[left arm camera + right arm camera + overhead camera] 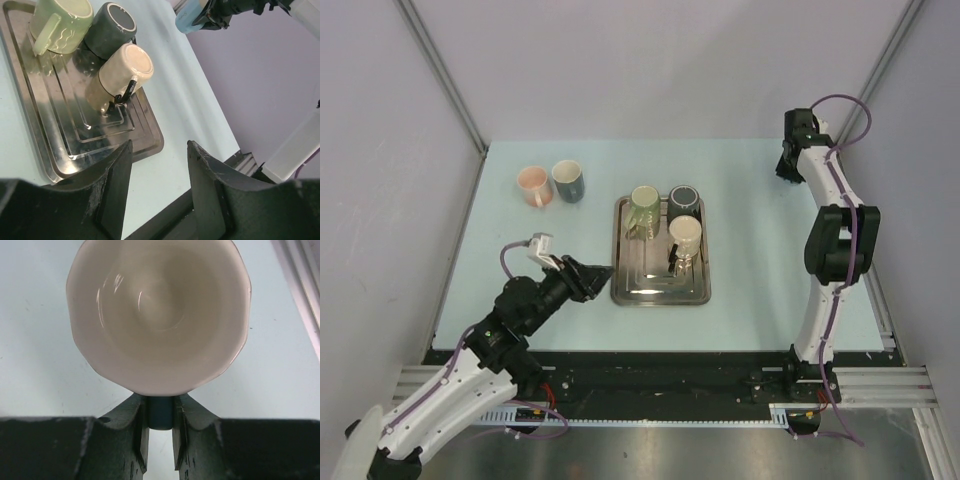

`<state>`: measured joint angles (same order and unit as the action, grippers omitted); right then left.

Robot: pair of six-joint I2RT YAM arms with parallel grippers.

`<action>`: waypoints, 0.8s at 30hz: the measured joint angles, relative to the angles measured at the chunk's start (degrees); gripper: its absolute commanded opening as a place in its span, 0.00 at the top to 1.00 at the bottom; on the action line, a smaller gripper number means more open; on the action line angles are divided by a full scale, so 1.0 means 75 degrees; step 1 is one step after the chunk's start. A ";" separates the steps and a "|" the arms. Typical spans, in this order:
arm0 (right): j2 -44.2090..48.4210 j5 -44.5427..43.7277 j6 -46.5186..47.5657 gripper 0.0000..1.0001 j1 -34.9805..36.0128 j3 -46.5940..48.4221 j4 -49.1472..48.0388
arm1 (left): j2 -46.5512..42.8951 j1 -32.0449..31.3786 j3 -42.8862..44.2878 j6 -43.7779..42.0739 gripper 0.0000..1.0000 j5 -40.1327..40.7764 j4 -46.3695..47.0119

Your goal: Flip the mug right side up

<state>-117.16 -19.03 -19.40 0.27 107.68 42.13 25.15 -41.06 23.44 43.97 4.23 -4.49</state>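
Observation:
The light blue mug's white inside (160,310) is facing up above open table (800,190), so my right gripper should continue to move the mug down until its base touches the table, then let go.
My right gripper (161,407) is shut on the blue handle (161,414) of a mug (160,315). The mug's white inside faces the wrist camera, with the table surface behind it. In the left wrist view this light blue mug (192,19) shows at the far edge, in the right gripper. In the top view the right gripper (786,168) is at the table's back right corner. My left gripper (160,150) is open and empty, just off the front left corner of the tray (620,290).
On the steel tray (30,120) stand a cream mug (122,75) with a black handle and a dark mug (112,27), both bottom up, and a green mug (60,22). A pink mug (532,184) and a dark blue mug (568,180) stand upright at the back left.

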 measured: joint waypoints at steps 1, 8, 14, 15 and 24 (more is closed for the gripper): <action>-0.0245 0.0009 -0.0003 1.00 -0.0061 0.0187 0.0076 | 0.0041 0.0000 0.0000 -0.0032 0.48 0.0003 0.0000; -0.1454 0.0347 -0.0146 1.00 -0.0361 0.1207 0.0469 | 0.0551 0.0003 0.0000 -0.0152 0.48 0.0009 0.0015; -0.1938 0.0402 -0.0207 1.00 -0.0498 0.1848 0.0810 | 0.1032 0.0067 0.0000 -0.0204 0.48 -0.0102 0.0154; -0.1938 0.0411 -0.0210 1.00 -0.0527 0.1853 0.0839 | 0.1075 0.0082 -0.0003 -0.0204 0.48 -0.0134 0.0160; -0.1985 0.0542 -0.0277 0.83 -0.0720 0.1979 0.1157 | 0.1075 0.0149 -0.0009 -0.0210 0.48 -0.0254 0.0326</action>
<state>-132.05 -14.96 -21.47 -5.13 122.52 50.81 33.21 -39.94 23.38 42.39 2.33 -2.04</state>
